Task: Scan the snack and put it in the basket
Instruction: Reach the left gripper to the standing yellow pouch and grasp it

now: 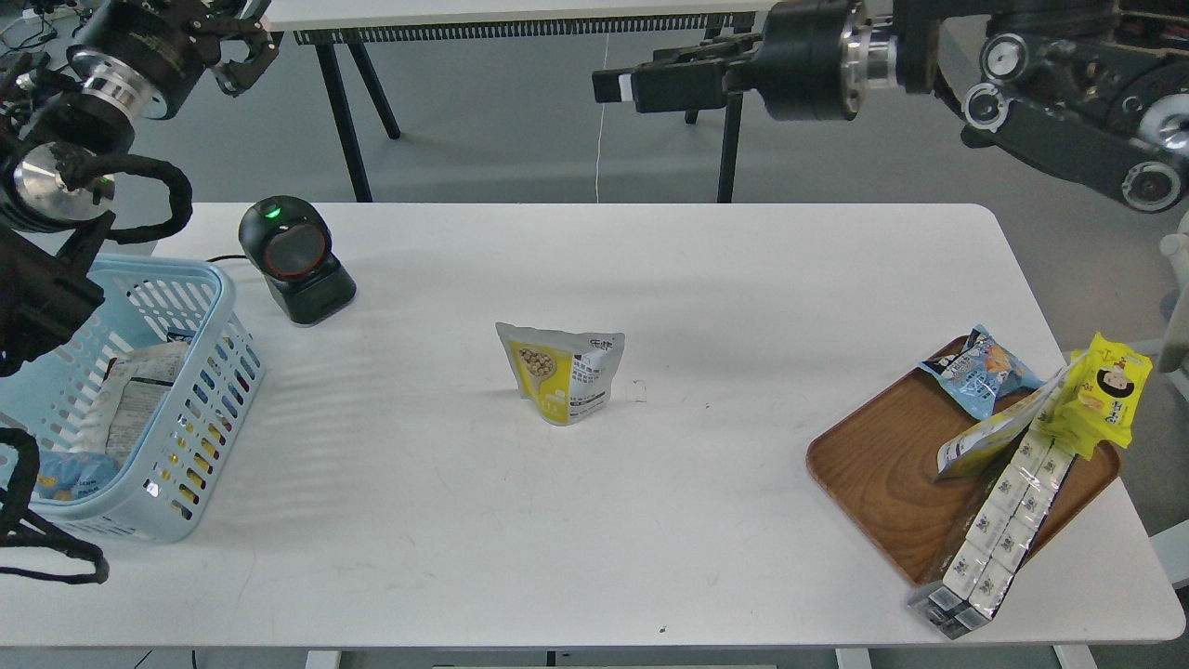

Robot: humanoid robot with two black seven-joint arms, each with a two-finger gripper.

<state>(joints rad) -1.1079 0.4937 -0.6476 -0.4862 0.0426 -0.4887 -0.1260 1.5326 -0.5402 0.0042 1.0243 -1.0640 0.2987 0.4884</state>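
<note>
I expect the pouch (563, 373) to stay spread and hardly sag when I lift it by one side, because it stands up on its own with a smooth, taut front (548, 380).
The snack (560, 372), a yellow and pale grey pouch with a picture of tan beans, stands upright alone in the middle of the white table (650, 520). The light blue basket (215, 372) stands at the table's left edge with several packets inside. My right gripper (618, 87) is raised high over the table's far edge, well above and behind the pouch, holding nothing; it is seen side-on, so its fingers cannot be told apart. My left gripper (243, 51) is up at the far left, above the basket, with fingers apart and empty.
A black barcode scanner (297, 260) with a green light stands at the back left, right of the basket. A brown wooden tray (882, 465) at the right holds a blue chip bag (980, 372), a yellow cartoon-face pack (1101, 395) and white boxes (999, 520).
</note>
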